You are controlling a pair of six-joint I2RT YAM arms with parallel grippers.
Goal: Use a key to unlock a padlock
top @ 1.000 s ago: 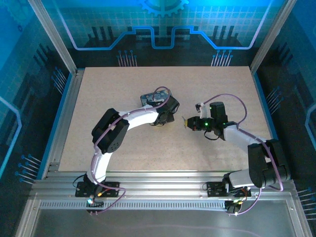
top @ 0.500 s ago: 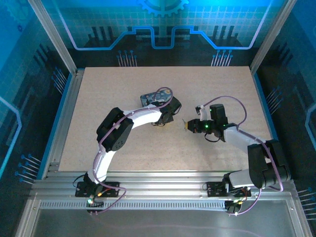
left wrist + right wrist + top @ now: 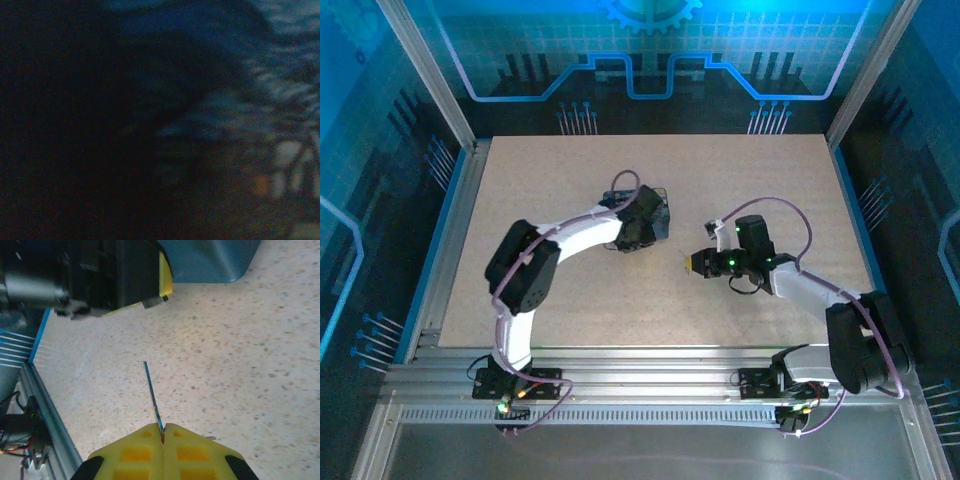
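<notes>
My left gripper needs to turn the padlock toward the key's tip (image 3: 145, 363) before my right gripper pushes the key in, because I see the padlock crooked (image 3: 153, 302) to the key's blade.
My right gripper (image 3: 692, 263) hovers over the middle of the table, shut on the key (image 3: 151, 395). The key's thin dark blade sticks out from between the yellow fingertips (image 3: 190, 452) and points toward the left arm. My left gripper (image 3: 642, 222) is down on the dark blue box (image 3: 660, 210) and closed on the padlock. The left wrist view is dark, with the swirly print of the box (image 3: 280, 100) right against the lens. In the right wrist view, the left gripper's yellow pad (image 3: 165, 275) hangs beside the box (image 3: 210, 260). The padlock's grey end pokes out at the tip of that pad, crooked to the key's blade.
The speckled tabletop (image 3: 570, 300) lies bare around both arms. An aluminium rail (image 3: 50, 415) runs along the table's near edge. Purple cables loop over both wrists. Blue-lit walls enclose the table on three sides.
The left arm swung its elbow leftward, closed its gripper, and the box stayed about where it was. The right gripper slid left with the key.
</notes>
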